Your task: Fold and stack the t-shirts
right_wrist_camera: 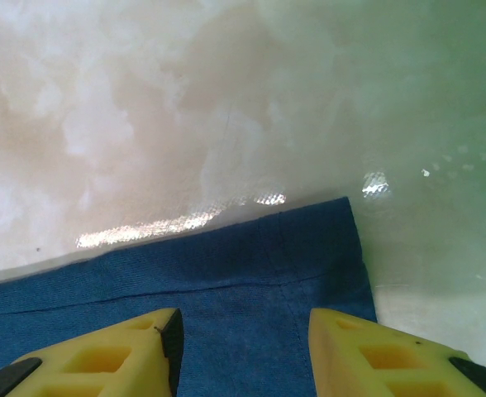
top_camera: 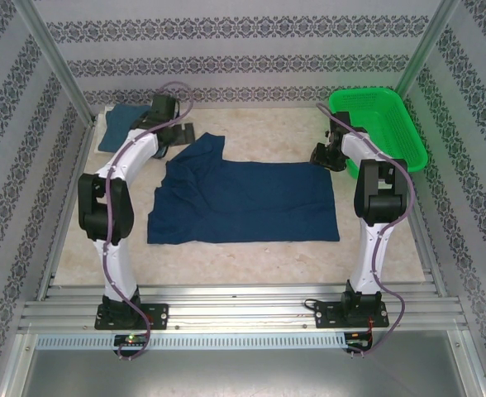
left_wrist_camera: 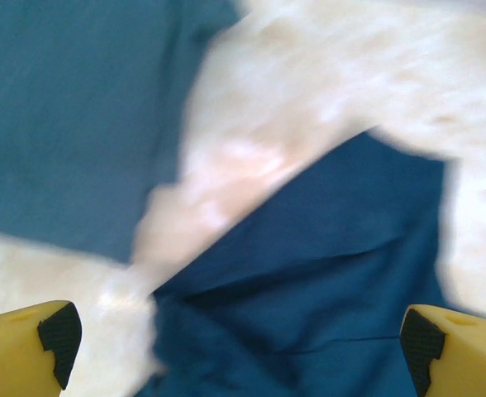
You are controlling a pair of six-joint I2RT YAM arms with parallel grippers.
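Loose creases (top_camera: 190, 177) bunch up below the navy t-shirt's sleeve (top_camera: 210, 145), so when I pull, the sleeve will go into a slant while the t-shirt's front edge stays in place.
The dark navy t-shirt (top_camera: 243, 198) lies spread flat in the middle of the table, one sleeve pointing toward the back left. A lighter teal-blue t-shirt (top_camera: 117, 126) lies folded at the back left corner. My left gripper (top_camera: 177, 132) hovers between the two shirts. Its jaws stand wide open in the blurred left wrist view (left_wrist_camera: 241, 343), over the navy cloth (left_wrist_camera: 326, 273), with the teal shirt (left_wrist_camera: 69, 124) beyond. My right gripper (top_camera: 324, 155) stands open at the navy shirt's back right corner (right_wrist_camera: 309, 256), fingers (right_wrist_camera: 350, 347) just above the hem, with nothing held.
A green plastic mesh basket (top_camera: 379, 124) stands at the back right, just behind the right arm. Patterned walls and metal posts close in the table on three sides. Bare marbled tabletop (top_camera: 251, 256) runs in front of the navy shirt.
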